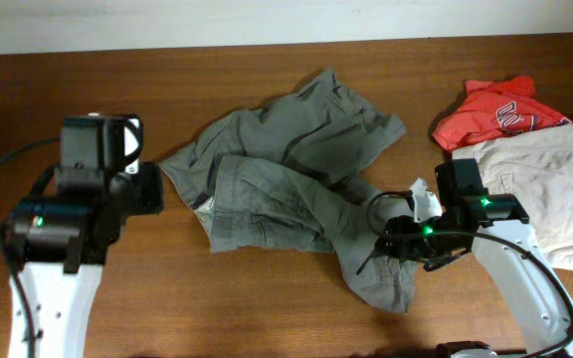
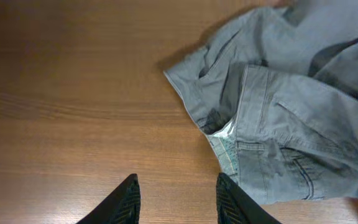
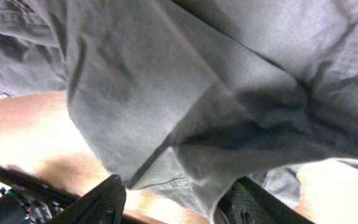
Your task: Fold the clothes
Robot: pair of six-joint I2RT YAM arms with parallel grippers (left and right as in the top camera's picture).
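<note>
The trailing leg of the olive-grey shorts (image 1: 378, 278) slants to the front, crumpled, so next my right gripper pulls it out toward the pale beige shorts (image 1: 527, 174) before I fold.
The olive-grey shorts (image 1: 296, 179) lie crumpled and wrinkled in the middle of the wooden table (image 1: 217, 318), with one leg trailing toward the front right. My left gripper (image 1: 150, 189) is open and empty over bare wood, just left of the shorts' waistband edge (image 2: 229, 146); its fingers (image 2: 176, 199) are apart. My right gripper (image 1: 381, 237) sits at the trailing leg. In the right wrist view its fingers (image 3: 176, 202) are spread wide, with grey cloth (image 3: 197, 93) hanging between them and filling the view.
A red T-shirt with white lettering (image 1: 495, 109) and pale beige shorts (image 1: 555, 189) lie at the right edge, close behind my right arm. Bare wood shows left of the shorts and along the front.
</note>
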